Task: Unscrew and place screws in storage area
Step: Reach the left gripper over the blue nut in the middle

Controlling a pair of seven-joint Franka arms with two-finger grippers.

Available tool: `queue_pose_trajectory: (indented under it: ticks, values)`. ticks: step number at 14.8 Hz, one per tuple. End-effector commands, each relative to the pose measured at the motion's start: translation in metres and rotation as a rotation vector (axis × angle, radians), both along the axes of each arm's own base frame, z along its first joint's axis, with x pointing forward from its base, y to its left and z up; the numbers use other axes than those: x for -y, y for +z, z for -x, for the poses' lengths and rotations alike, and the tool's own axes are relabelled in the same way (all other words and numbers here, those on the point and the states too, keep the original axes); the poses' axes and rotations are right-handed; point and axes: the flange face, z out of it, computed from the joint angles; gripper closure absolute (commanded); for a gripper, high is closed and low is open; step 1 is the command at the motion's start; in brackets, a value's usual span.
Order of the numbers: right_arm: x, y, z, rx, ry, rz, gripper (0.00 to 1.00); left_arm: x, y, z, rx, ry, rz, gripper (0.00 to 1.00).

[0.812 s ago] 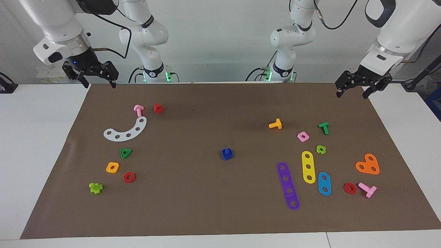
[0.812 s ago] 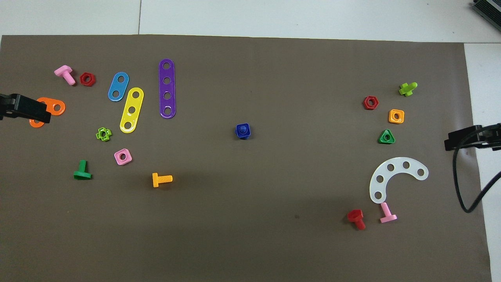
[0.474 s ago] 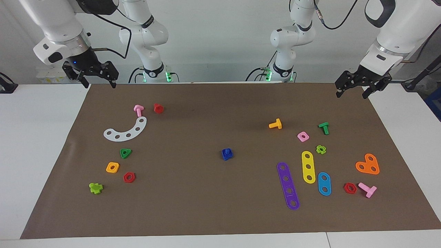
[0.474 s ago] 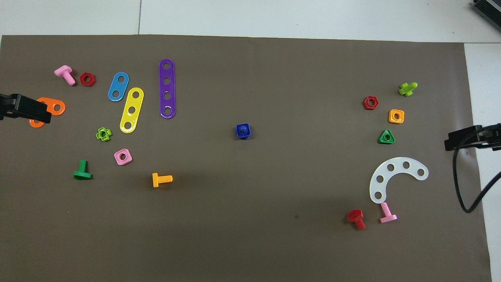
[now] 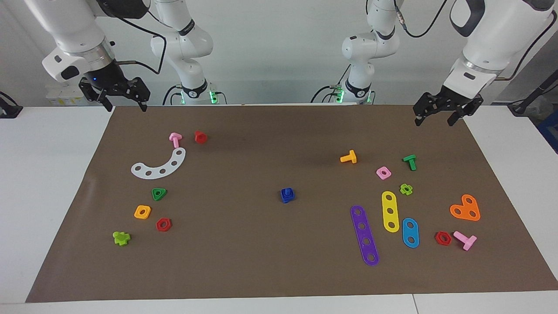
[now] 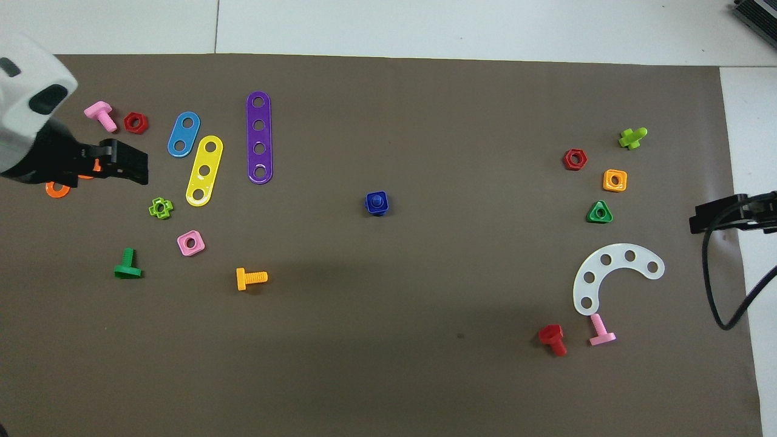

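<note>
The dark blue square nut [image 6: 377,207] has the dark blue bolt's round end [image 6: 376,199] poking through it, so the nut will leave the bolt behind when the robot unscrews the nut.
A dark blue bolt [image 5: 287,192] stands screwed in a dark blue square nut [image 5: 287,198] at the middle of the brown mat; it also shows in the overhead view [image 6: 376,201]. The storage area [image 5: 183,196] is bare mat beside the white curved strip [image 5: 159,165], green triangular nut [image 5: 159,193], orange square nut [image 5: 142,212] and red hexagonal nut [image 5: 163,224]. My left gripper [image 5: 434,122] is open and empty, raised over the mat's corner at the left arm's end. My right gripper [image 5: 125,108] is open and empty, waiting over the mat's corner at the right arm's end.
Purple [image 5: 364,235], yellow [image 5: 390,211] and blue strips [image 5: 410,232] lie toward the left arm's end, with an orange heart plate [image 5: 465,208] and loose bolts and nuts. Pink [image 5: 175,139] and red bolts [image 5: 200,137] lie by the white strip.
My left gripper has moved a little toward the table's middle, and more of its arm shows in the overhead view. The right arm and the parts have not moved.
</note>
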Motion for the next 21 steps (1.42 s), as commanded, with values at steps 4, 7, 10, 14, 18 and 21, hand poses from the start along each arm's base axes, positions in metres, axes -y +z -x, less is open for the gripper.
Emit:
queue_pose_trajectory:
  ticks: [4, 7, 10, 14, 18, 21]
  values:
    - [-0.001, 0.002, 0.009, -0.004, -0.013, -0.014, 0.0, 0.105, -0.055, -0.018, 0.042, 0.1, 0.073, 0.07]
    - [-0.001, 0.002, 0.009, -0.004, -0.013, -0.014, 0.0, 0.148, -0.082, -0.025, 0.08, 0.138, 0.101, 0.09]
    - [-0.001, 0.002, 0.009, -0.004, -0.013, -0.014, 0.0, 0.189, -0.114, -0.025, 0.082, 0.146, 0.12, 0.1]
    - [-0.001, 0.002, 0.009, -0.004, -0.012, -0.014, 0.0, 0.259, -0.192, -0.021, 0.103, 0.106, 0.078, 0.1]
    - [-0.001, 0.002, 0.009, -0.004, -0.013, -0.014, 0.0, 0.279, -0.241, -0.013, 0.133, 0.047, 0.058, 0.1]
    - [-0.001, 0.002, 0.009, -0.004, -0.012, -0.014, 0.0, 0.287, -0.267, -0.002, 0.157, 0.018, 0.076, 0.12]
